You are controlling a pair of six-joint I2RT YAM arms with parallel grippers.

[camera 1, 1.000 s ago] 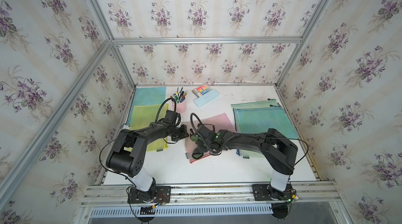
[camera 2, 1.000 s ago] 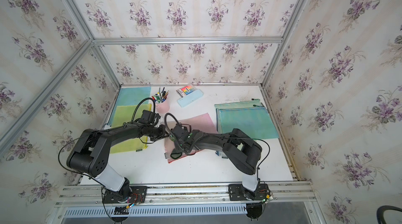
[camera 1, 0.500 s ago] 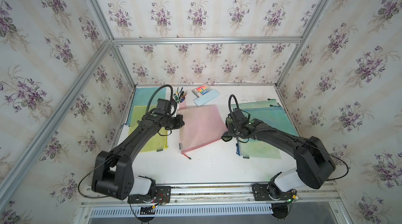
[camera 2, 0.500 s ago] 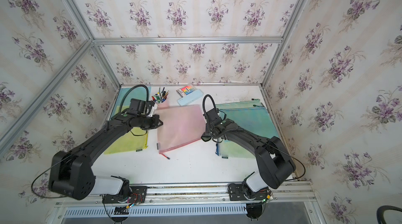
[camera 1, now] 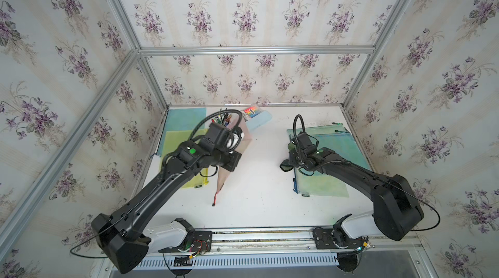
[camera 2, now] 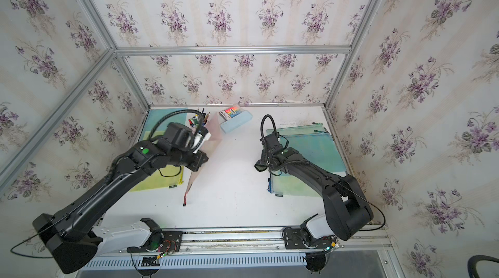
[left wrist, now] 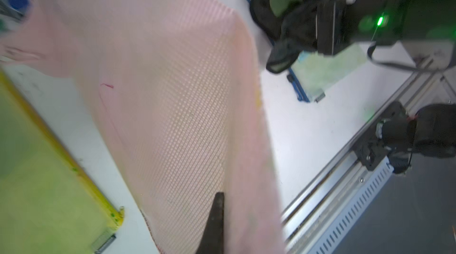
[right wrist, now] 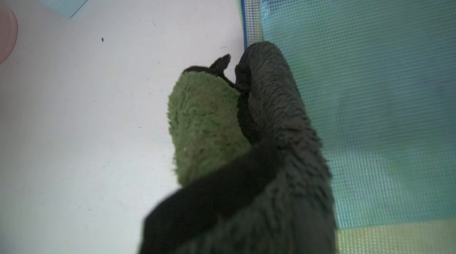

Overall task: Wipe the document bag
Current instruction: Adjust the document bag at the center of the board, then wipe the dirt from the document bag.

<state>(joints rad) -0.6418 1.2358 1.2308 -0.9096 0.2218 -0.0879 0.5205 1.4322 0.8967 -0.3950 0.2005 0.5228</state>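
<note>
The document bag [camera 1: 223, 176] is hanging on edge from my left gripper. Next, I put it down flat on the white surface [camera 1: 257, 176] before my right gripper brings the cloth over.
The document bag [camera 1: 244, 143] [camera 2: 215, 134] is a pink mesh pouch. It hangs almost on edge above the table's left half, its red zipper pull [camera 1: 214, 200] dangling near the surface. My left gripper [camera 1: 235, 139] [left wrist: 222, 198] is shut on its upper edge; one dark finger [left wrist: 217, 218] lies against the mesh [left wrist: 172, 92]. My right gripper [camera 1: 292, 156] is shut on a dark cloth with a green side [camera 1: 285, 166] [right wrist: 204, 122]. The cloth hides its fingers. It hovers at the left edge of the bags on the right.
A stack of teal and pale green mesh bags [camera 1: 333, 144] [right wrist: 370, 92] lies at the right. A yellow-green bag [camera 1: 176, 155] and a blue one [camera 1: 186, 118] lie at the left. At the back stand a pen cup [camera 1: 223, 122] and a light blue case [camera 1: 258, 122].
The pink bag lay flat mid-table with both grippers at it. My left gripper has lifted it up and back-left. My right arm carried the cloth right to the stack's edge.
</note>
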